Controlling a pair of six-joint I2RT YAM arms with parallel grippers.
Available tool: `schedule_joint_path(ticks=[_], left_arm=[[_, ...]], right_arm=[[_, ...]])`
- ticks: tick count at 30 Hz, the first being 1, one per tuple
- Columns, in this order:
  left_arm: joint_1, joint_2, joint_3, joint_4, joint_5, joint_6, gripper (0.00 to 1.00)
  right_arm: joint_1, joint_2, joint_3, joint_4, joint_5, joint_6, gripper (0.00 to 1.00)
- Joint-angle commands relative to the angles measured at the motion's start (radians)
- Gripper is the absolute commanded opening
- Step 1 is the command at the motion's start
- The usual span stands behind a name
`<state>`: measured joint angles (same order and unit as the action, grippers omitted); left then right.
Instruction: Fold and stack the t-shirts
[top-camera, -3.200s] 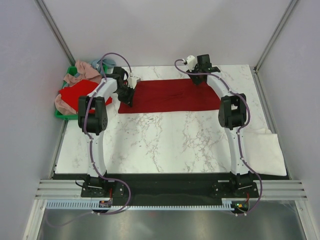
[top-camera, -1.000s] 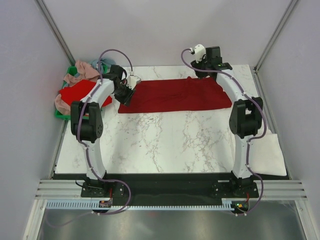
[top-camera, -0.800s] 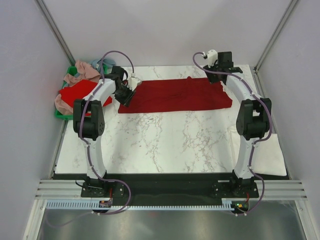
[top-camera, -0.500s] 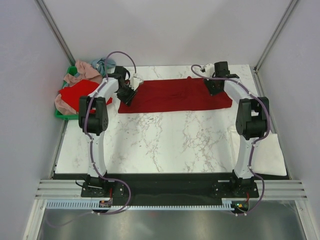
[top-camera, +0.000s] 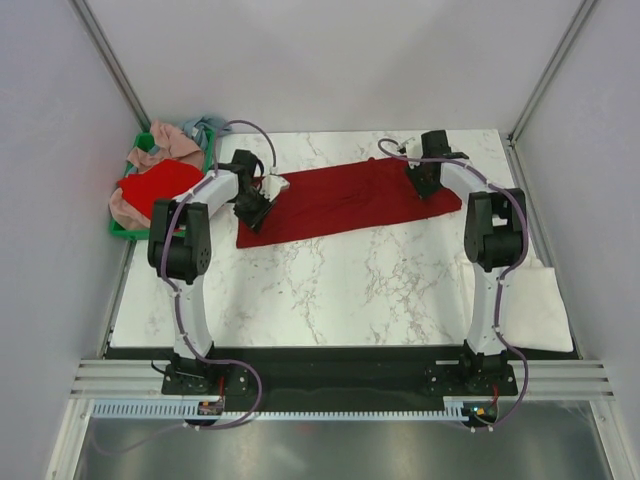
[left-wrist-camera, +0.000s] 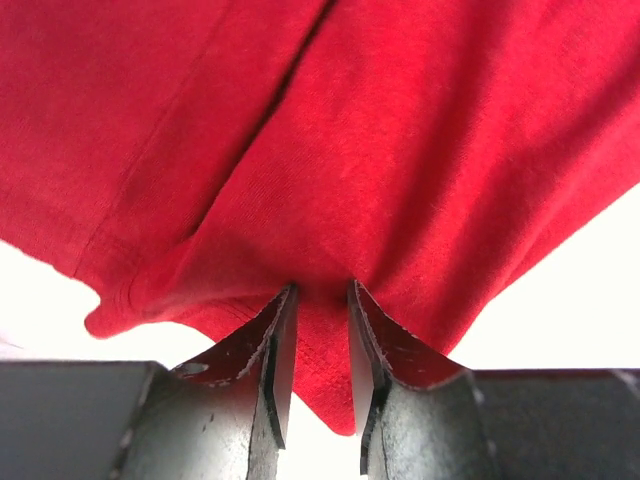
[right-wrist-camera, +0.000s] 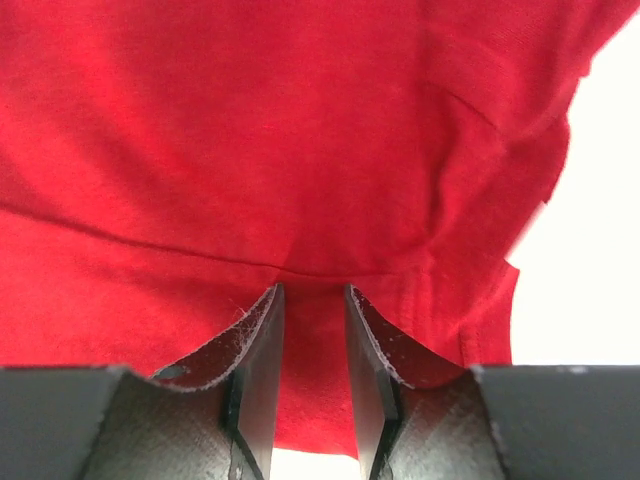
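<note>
The dark crimson t-shirt (top-camera: 340, 197) runs crosswise along the back, so next I turn it lengthwise by pulling its end to the table's near edge (top-camera: 350, 335) with my left gripper.
The dark crimson t-shirt (top-camera: 340, 200) lies as a long folded strip across the back of the table, its left end tilted toward the near side. My left gripper (top-camera: 251, 214) is shut on its left end; the left wrist view shows red cloth (left-wrist-camera: 330, 150) pinched between the fingers (left-wrist-camera: 318, 300). My right gripper (top-camera: 427, 182) is shut on the strip near its right end, and cloth (right-wrist-camera: 300, 130) fills the gap at my right gripper (right-wrist-camera: 312, 300). A bright red shirt (top-camera: 152, 186), a dusty pink one (top-camera: 168, 140) and a light blue one (top-camera: 205, 126) are heaped at the far left.
The green crate (top-camera: 124, 232) holding the heap sits on the table's back left corner. A folded cream-white shirt (top-camera: 530, 300) lies at the right edge. Purple walls and metal frame posts close in the back and both sides.
My right gripper swung to the right, then came down onto the shirt near its right end. My left gripper pulled the left end nearer, so the strip now lies tilted.
</note>
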<state>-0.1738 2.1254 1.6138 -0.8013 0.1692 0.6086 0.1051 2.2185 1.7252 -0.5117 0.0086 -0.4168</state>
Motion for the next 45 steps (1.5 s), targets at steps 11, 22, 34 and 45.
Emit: schedule_joint_path(ticks=[11, 22, 34, 45], left_arm=[[-0.21, -0.232, -0.376, -0.095, 0.121, -0.158, 0.33], [-0.243, -0.318, -0.213, -0.202, 0.052, -0.119, 0.34], [-0.243, -0.223, -0.235, -0.125, 0.069, -0.038, 0.2], [-0.285, -0.117, -0.292, -0.081, 0.093, -0.079, 0.17]], right_arm=[[0.042, 0.197, 0.33, -0.027, 0.067, -0.022, 0.4], [0.068, 0.031, 0.347, 0.004, 0.105, 0.033, 0.44], [0.067, -0.082, 0.145, -0.028, 0.031, 0.113, 0.42], [0.059, 0.067, 0.177, -0.033, 0.033, 0.081, 0.4]])
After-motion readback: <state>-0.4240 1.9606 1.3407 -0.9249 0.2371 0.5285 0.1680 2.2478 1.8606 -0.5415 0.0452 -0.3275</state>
